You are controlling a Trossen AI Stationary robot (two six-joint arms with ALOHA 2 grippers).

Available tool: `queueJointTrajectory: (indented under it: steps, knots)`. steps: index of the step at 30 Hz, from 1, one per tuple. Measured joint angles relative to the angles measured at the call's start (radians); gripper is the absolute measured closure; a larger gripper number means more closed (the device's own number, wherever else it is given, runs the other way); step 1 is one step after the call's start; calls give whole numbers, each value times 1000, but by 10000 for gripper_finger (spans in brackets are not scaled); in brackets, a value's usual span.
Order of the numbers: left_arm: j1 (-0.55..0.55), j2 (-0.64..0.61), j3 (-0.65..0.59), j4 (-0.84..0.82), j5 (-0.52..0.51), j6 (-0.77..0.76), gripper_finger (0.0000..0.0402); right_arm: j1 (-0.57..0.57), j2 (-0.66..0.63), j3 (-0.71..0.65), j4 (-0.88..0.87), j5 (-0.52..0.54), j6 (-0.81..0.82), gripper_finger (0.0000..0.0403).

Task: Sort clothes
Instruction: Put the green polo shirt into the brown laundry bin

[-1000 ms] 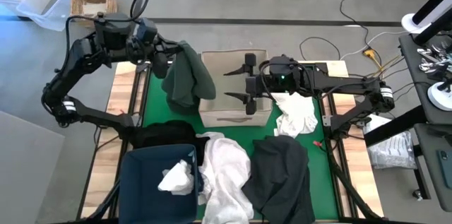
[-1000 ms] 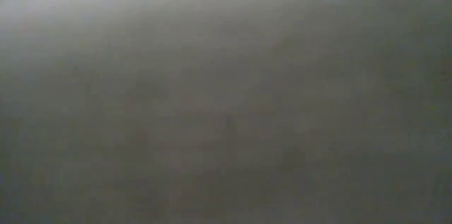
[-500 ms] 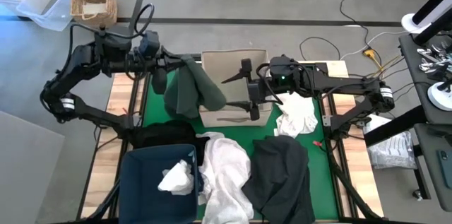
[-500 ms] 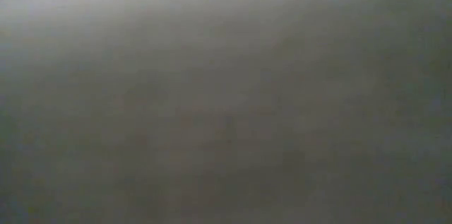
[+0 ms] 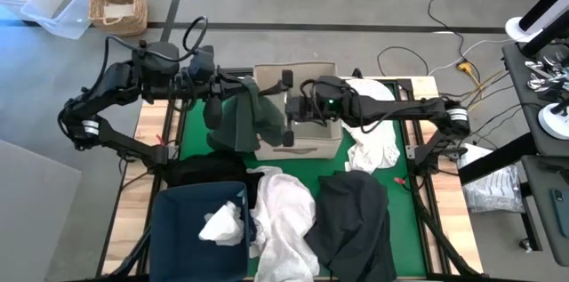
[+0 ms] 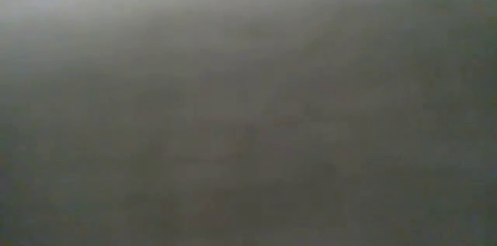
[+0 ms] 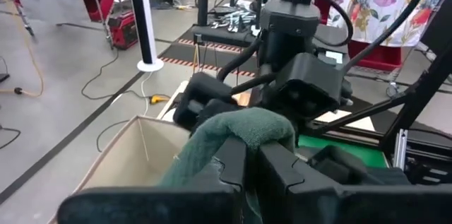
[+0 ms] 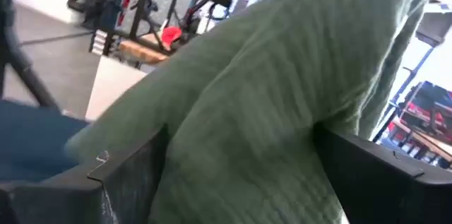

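I should take the garment [image 5: 269, 116] with my right gripper and carry it into the beige box, because the dark green garment [image 5: 236, 127] hangs from my left gripper beside the box's rim.
A dark green garment [image 5: 236, 122] hangs from my left gripper [image 5: 242, 89], which is shut on its top beside the left rim of the beige fabric box [image 5: 311, 140]. My right gripper [image 5: 286, 107] is open over the box. Its two fingers stand on either side of the garment's right part [image 8: 268, 90]. On the green mat lie a white garment [image 5: 284, 215], a charcoal one [image 5: 356, 220], a black one [image 5: 204, 168] and another white one [image 5: 373, 144]. The low view shows only grey. My left gripper pinches a bunched fold at the green garment's top [image 7: 247, 131] between its two fingers [image 7: 233, 164]. The fingers come about level from the table's left. The garment hangs slack below them, over the box's left rim. Whether my right gripper's open fingers touch the cloth, I cannot tell.
A navy bin [image 5: 178, 229] at the near left holds a white piece [image 5: 222, 224]. More white cloth [image 5: 369, 91] lies under the right arm. A wicker basket [image 5: 116, 2] and a clear tub [image 5: 53, 6] stand on the floor beyond the table.
My left gripper has carried the green garment toward the table's right, up to the box's left rim; the cloth swings along below it. My right gripper has moved toward the table's left across the box, staying open, until its fingers stand around the garment's right part.
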Motion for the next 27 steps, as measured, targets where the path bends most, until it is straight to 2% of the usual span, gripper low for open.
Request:
queueJointTrajectory:
  steps: [6, 9, 12, 15, 21, 24, 27]
  knots:
    - [-15, 19, 0, 11, 1, 6, 401, -8, 111, 101, 6, 3, 13, 62]
    - [-15, 21, 0, 7, 1, 6, 401, -7, 149, 148, 6, -4, -1, 80]
    - [-16, 21, 0, -3, 1, 0, 400, -7, 175, 181, 6, -5, -23, 121]
    - [-16, 20, 0, -36, 1, -13, 387, -7, 190, 191, 1, -19, -51, 188]
    - [-16, 12, 1, -67, -37, -10, 313, -7, 178, 176, 4, -40, -100, 366]
    - [-16, 9, 3, -107, -52, -15, 259, -7, 177, 175, -3, -42, -109, 379]
    - [-16, 2, 3, -175, -113, -23, 207, -7, 176, 175, -18, -47, -107, 382]
